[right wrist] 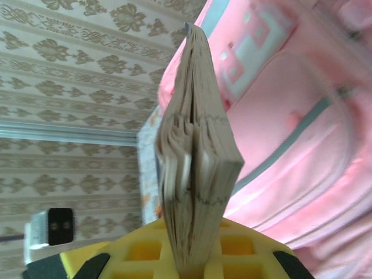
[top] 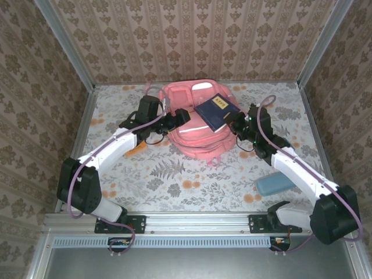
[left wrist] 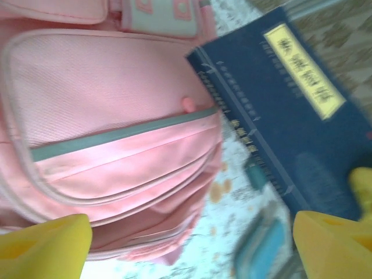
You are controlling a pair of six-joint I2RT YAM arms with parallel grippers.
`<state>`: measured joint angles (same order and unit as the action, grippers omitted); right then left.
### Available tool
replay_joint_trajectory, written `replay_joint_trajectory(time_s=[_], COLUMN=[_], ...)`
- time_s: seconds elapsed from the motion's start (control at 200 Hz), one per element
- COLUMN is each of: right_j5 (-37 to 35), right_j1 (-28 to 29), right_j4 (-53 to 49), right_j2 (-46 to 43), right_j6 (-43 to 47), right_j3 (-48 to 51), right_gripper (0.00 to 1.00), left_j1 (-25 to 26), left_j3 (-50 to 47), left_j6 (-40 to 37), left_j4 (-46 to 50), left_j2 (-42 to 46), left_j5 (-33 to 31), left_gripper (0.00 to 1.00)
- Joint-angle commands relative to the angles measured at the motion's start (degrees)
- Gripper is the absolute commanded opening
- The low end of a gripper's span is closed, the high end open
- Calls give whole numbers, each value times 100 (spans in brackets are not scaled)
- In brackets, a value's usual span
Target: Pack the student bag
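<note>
The front panel (top: 195, 135) will bow up and open the student bag when the robot lifts that panel, because a shadowed gap (left wrist: 136, 232) runs under the student bag's front edge.
The student bag (top: 195, 131), a large pink backpack, lies flat at the middle back of the table. A dark blue book (top: 218, 112) hangs tilted over its right half, with my right gripper (top: 235, 124) shut on its lower right edge. In the right wrist view the book's pages (right wrist: 197, 168) stand edge-on, clamped in my right gripper (right wrist: 197, 264), and the bag (right wrist: 290, 128) is behind. My left gripper (top: 183, 116) is over the bag's left side. In its wrist view it (left wrist: 192, 250) is open, yellow fingertips (left wrist: 43, 247) wide apart above the bag (left wrist: 110, 116), and the book (left wrist: 290, 116) is to the right.
A teal pencil case (top: 275, 185) lies on the flowered tablecloth near my right arm, and it appears blurred in the left wrist view (left wrist: 261, 247). Wallpapered walls with metal posts (top: 67, 46) close in the back and both sides.
</note>
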<state>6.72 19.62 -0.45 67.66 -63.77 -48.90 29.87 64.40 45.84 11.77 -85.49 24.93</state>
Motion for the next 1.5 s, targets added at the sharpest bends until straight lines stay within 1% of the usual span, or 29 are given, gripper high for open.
replay_joint_trajectory(time_s=[0.0,0.1,0.165,0.285,0.4,0.55,0.635,0.765,0.87,0.93,1.04,1.165,1.26,1.335,1.43,1.495], right_j5=[-476,-672,-786,-874,-874,-920,-875,-798,-728,-691,-668,-636,-637,-628,-644,-680], right_j1=[-141,-269,-354,-503,-595,-678,-704,-714,-730,-726,-731,-725,-723,-729,-726,-726], right_j4=[-1495,-1930,-2146,-2409,-2518,-2667,-2743,-2736,-2699,-2680,-2680,-2654,-2671,-2671,-2697,-2740], right_j2=[-487,-858,-1067,-1312,-1553,-1712,-1711,-1681,-1676,-1678,-1677,-1686,-1712,-1729,-1746,-1784], right_j6=[1276,1616,1732,1791,1698,1657,1670,1611,1520,1489,1463,1429,1407,1382,1379,1372], right_j3=[-364,-330,-305,-248,-140,-93,-105,-60,-14,4,7,28,39,61,65,48], right_gripper=[4,4,4,4,4,4,4,4,4,4,4,4,5,5,5,5], left_j1=[142,318,432,655,947,1213,1352,1468,1588,1644,1718,1777,1800,1820,1825,1833], left_j3=[417,854,1117,1707,2177,2745,3121,3700,4103,4302,4463,4519,4621,4590,4638,4657], left_j6=[-1736,-2416,-2706,-3233,-3831,-4435,-4701,-5010,-5235,-5331,-5505,-5679,-5736,-5800,-5815,-5812], left_j4=[1317,1685,1822,2069,2183,2414,2637,2946,3225,3390,3506,3578,3723,3663,3666,3641], left_j2=[-43,-371,-631,-1223,-1730,-2389,-2752,-3330,-3764,-3951,-4140,-4301,-4344,-4300,-4272,-4206], left_j5=[-552,-898,-1111,-1236,-1680,-1684,-1832,-2176,-2557,-2725,-3074,-3637,-3713,-3759,-3844,-3850], left_gripper=[94,96,97,97,94,88,86,85,82,79,77,75,73,66,61,54])
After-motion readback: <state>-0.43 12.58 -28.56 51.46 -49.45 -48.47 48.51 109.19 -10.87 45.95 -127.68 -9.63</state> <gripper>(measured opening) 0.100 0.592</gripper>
